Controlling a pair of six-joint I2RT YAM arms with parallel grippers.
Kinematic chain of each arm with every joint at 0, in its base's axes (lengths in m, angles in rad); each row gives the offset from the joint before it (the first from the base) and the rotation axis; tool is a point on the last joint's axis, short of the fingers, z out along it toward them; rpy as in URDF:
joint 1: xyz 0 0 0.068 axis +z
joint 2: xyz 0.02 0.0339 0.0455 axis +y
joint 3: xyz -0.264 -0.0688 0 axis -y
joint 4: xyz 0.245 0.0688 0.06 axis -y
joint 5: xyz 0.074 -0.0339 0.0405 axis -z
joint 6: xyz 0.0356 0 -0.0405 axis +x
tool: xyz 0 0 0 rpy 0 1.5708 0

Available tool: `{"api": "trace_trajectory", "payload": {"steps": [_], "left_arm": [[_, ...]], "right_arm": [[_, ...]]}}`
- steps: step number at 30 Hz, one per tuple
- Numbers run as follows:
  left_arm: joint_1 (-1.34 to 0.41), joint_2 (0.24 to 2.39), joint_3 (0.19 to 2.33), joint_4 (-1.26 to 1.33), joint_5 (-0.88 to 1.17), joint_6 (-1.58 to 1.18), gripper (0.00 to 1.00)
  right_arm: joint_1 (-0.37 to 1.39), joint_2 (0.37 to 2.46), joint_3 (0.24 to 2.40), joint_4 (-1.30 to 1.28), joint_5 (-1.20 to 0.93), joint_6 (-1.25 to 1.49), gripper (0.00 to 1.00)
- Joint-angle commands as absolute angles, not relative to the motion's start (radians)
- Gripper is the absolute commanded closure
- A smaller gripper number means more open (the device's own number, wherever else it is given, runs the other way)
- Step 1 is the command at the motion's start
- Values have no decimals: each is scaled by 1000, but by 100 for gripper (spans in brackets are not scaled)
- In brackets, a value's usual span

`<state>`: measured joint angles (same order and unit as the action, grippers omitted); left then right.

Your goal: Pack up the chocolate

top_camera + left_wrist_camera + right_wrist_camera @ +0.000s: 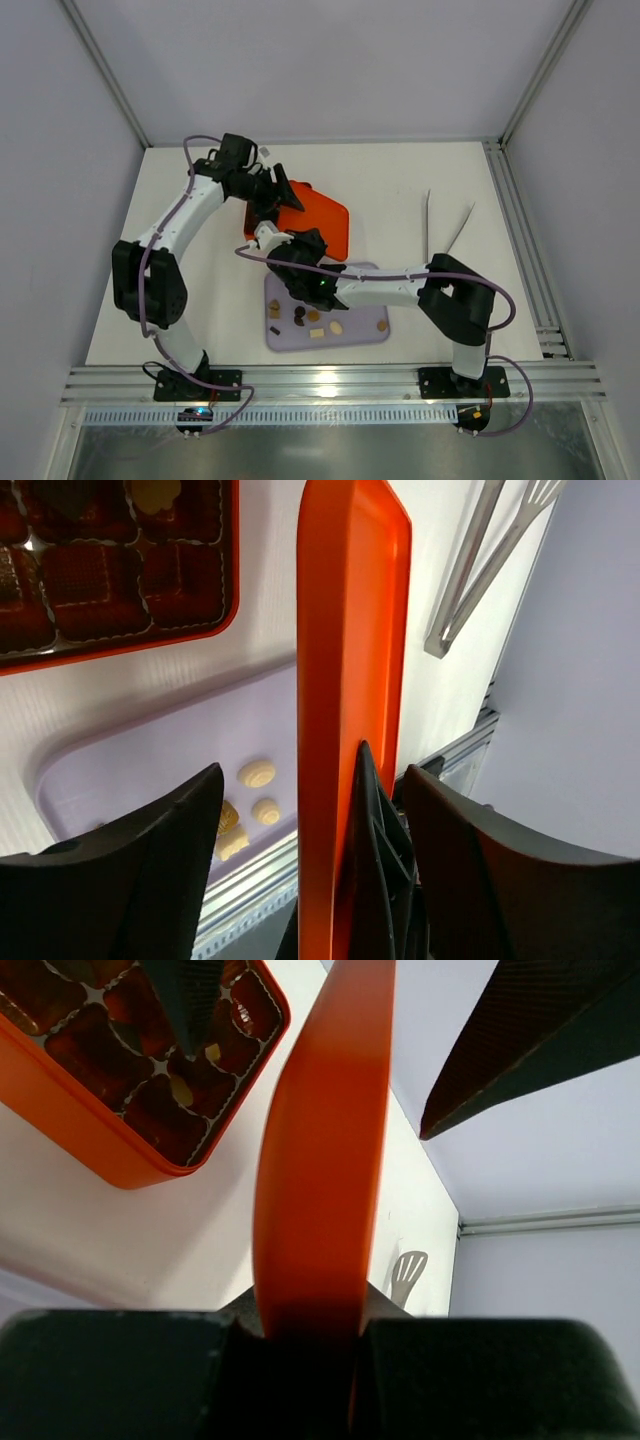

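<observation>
My open left gripper is on both sides of the slanting lid's edge (302,194) above the box. It should move up and to the left out of the way before my right gripper swings the lid flat over the box (250,224).
Small chocolate pieces (313,316) in brown, tan and cream lie loose on a lilac tray (370,300); three cream ones (256,773) show in the left wrist view. The orange gridded box (110,570) (130,1080) holds a few pieces in its cells. The flat orange lid (320,225) (350,660) (320,1150) stands on edge above the table. My right gripper (292,252) (305,1320) is shut on its lower edge. My left gripper (283,195) (318,770) straddles the opposite edge, open, with a wide gap at its left finger.
A pair of grey tongs lies on the white table to the right of the lid. Aluminium rails (530,250) run along the table's right and near edges. Grey walls enclose the back and sides.
</observation>
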<state>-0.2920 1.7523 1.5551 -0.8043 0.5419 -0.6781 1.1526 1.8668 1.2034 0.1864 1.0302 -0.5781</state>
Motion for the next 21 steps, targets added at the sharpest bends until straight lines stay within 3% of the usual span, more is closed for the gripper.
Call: {"api": "trace_trajectory", "payload": {"steps": [1,3,5,15,21], "left_arm": [[-275,1687,1566,-767,525,-675,27],[-262,1678,1580,-743,519,-681,16],[-236,1669,1606,-703,514,-692,13],[-66,1652,1766,-626,379,-753,11],[-3,1534,1746,-586,203,-738,11]], "right_arm": [[1154,1783,1255,209,1072,-594,96],[1155,1746,1261,155,1052,-574,96],[1155,1706,1253,109,1028,-546,96],[1137,1579,1348,-242,796,-310,96],[1007,1597,1552,-422,335,-69,96]]}}
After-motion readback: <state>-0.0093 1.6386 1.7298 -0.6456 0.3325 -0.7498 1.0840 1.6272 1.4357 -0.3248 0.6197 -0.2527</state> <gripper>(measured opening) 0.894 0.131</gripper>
